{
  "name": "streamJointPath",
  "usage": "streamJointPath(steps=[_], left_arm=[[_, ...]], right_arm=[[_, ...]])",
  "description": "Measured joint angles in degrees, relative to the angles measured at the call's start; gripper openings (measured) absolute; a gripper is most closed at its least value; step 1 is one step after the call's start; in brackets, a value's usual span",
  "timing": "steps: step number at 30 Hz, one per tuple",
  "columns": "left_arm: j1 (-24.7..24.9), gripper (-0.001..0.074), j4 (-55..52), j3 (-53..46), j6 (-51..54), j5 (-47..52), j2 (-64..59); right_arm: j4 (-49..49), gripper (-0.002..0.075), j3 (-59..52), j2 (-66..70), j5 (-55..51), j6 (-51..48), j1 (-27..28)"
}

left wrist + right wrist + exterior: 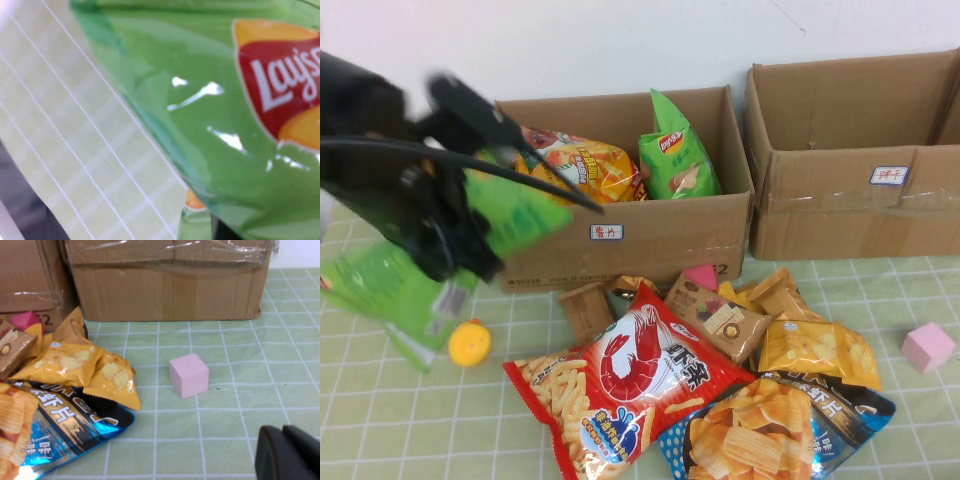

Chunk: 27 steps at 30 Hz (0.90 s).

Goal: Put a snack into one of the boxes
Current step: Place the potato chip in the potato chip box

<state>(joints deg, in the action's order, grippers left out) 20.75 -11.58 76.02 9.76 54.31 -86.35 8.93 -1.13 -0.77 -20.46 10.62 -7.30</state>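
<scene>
My left gripper should lift the green Lay's bag point(405, 300) clear, since the bag hangs outside the box, below its rim, then lower it beside the orange snack bag.
My left gripper point(450, 240) is shut on a green Lay's chip bag point(515, 215) and holds it in the air at the left, in front of the left cardboard box point(650, 235). The bag covers the upper right of the left wrist view point(225, 100) and hides most of the fingers. The left box holds an orange snack bag point(585, 165) and another green Lay's bag point(675, 150). A second cardboard box point(840, 210) stands at the right. My right gripper point(287, 455) is shut and empty, low over the table near a pink cube point(188, 375); it is outside the high view.
A snack pile lies in front of the boxes: a red shrimp-chip bag point(630, 385), yellow packets point(815, 350), a blue chip bag point(790, 425). A yellow ball point(469, 343), a brown block point(585, 310) and the pink cube point(927, 347) lie on the green checked cloth.
</scene>
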Motion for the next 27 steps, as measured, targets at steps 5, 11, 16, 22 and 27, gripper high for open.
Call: streamJointPath(steps=[5, 11, 16, 22, 27], left_arm=[[0.0, 0.0299, 3.3, 0.0, -0.3, -10.0, 10.0], [0.0, 0.0299, 8.1, 0.1, -1.0, -32.7, 12.3], [0.0, 0.0299, 11.6, 0.1, -4.6, -46.3, 5.4], [0.0, 0.0299, 16.8, 0.3, -6.2, -61.6, -7.3], [0.0, 0.0299, 20.3, 7.8, -9.8, -64.2, -19.8]], right_arm=[[0.0, -0.0002, 0.0, 0.0, 0.0, 0.0, 0.0], [0.0, -0.0002, 0.0, 0.0, 0.0, 0.0, 0.0], [0.0, -0.0002, 0.0, 0.0, 0.0, 0.0, 0.0], [0.0, -0.0002, 0.0, 0.0, 0.0, 0.0, 0.0], [0.0, -0.0002, 0.0, 0.0, 0.0, 0.0, 0.0]])
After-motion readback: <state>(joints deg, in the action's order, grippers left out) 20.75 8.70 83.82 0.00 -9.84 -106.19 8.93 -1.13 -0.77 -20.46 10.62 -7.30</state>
